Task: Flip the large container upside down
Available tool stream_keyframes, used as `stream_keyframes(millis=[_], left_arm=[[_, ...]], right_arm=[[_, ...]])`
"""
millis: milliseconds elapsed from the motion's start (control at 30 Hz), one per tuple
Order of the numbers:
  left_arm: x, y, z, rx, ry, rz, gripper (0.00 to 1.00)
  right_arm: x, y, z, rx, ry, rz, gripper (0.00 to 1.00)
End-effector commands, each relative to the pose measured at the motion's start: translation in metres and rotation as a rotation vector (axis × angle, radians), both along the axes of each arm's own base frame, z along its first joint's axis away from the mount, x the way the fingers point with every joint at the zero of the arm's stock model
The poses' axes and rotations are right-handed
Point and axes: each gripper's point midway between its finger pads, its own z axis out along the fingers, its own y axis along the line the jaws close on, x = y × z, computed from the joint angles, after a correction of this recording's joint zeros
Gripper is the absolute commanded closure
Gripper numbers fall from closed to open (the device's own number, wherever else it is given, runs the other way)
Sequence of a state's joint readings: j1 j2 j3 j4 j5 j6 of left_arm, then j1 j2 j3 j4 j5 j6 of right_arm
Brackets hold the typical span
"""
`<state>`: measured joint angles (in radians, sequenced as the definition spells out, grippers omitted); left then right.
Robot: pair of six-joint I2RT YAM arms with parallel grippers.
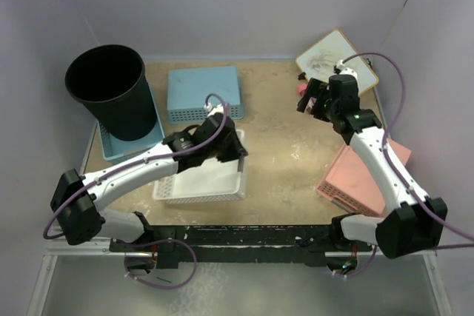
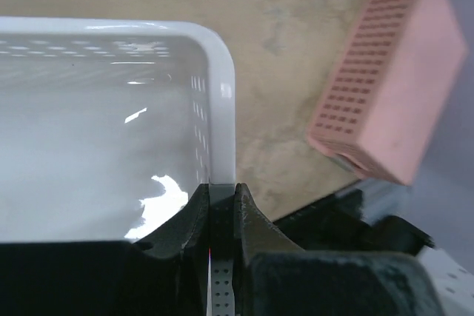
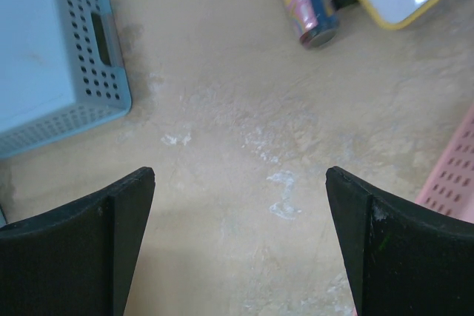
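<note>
Next, my left gripper lifts the white basket (image 1: 201, 181) by its held rim, because its opening faces up, and swings the far side underneath into the clear space (image 1: 285, 164) beside the pink basket.
The large container (image 1: 111, 90), a tall round black bin, stands upright with its mouth up at the far left, inside a light blue basket (image 1: 111, 149). It does not show in either wrist view. My left gripper (image 1: 235, 152) is well right of it, shut on the right rim of a white basket (image 1: 204, 179). In the left wrist view the gripper (image 2: 222, 190) pinches that basket's thin rim wall (image 2: 221, 109). My right gripper (image 1: 311, 101) is open and empty, far right of the bin, above bare table (image 3: 241, 183).
An upside-down light blue basket (image 1: 204, 92) lies at the back middle and shows in the right wrist view (image 3: 52, 79). An upside-down pink basket (image 1: 359, 175) lies at the right. A small whiteboard (image 1: 333, 57) and a pink tube (image 3: 304, 1) lie at the back right.
</note>
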<state>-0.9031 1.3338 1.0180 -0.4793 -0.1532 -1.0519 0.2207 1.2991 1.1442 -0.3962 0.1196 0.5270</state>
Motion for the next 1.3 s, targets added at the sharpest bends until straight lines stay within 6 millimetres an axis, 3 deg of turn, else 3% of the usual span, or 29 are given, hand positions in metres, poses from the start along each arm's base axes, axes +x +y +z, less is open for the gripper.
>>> stream_keyframes(millis=[0,200,333,400,500,567,733,933,1067,1200,1267], left_arm=[[0.004,-0.093,0.118,-0.384,-0.127,-0.283,1.00],[-0.001,-0.151,0.192,-0.750,-0.133,-0.436,1.00],[0.004,-0.165,0.240,-1.034,-0.149,-0.478,1.00],[0.017,-0.154,0.253,-1.172,-0.149,-0.430,1.00],[0.025,-0.120,0.275,-1.424,-0.145,-0.390,1.00],[0.031,-0.102,0.276,-1.500,-0.136,-0.357,1.00],[0.064,-0.081,0.225,-1.413,-0.118,-0.195,1.00],[0.069,-0.059,0.175,-1.366,-0.089,-0.091,1.00],[0.061,-0.049,0.135,-1.250,-0.069,-0.062,1.00],[0.049,-0.029,0.081,-1.002,-0.068,-0.002,0.75],[0.042,-0.014,0.037,-0.781,-0.032,0.045,0.59]], right_arm=[[-0.009,-0.048,0.069,-0.102,-0.209,-0.166,0.00],[-0.016,-0.074,0.107,-0.149,-0.259,-0.278,0.00],[-0.019,-0.075,0.130,-0.138,-0.313,-0.281,0.00],[-0.020,-0.070,0.140,-0.115,-0.354,-0.251,0.00],[-0.021,-0.063,0.147,-0.082,-0.384,-0.225,0.00],[-0.020,-0.062,0.145,-0.077,-0.382,-0.220,0.00],[-0.019,-0.051,0.137,-0.052,-0.378,-0.164,0.00],[-0.017,-0.035,0.124,-0.005,-0.361,-0.093,0.00],[-0.011,-0.020,0.115,0.037,-0.350,-0.028,0.00],[-0.011,-0.016,0.106,0.045,-0.331,-0.009,0.00],[-0.011,-0.013,0.102,0.050,-0.325,0.004,0.00]])
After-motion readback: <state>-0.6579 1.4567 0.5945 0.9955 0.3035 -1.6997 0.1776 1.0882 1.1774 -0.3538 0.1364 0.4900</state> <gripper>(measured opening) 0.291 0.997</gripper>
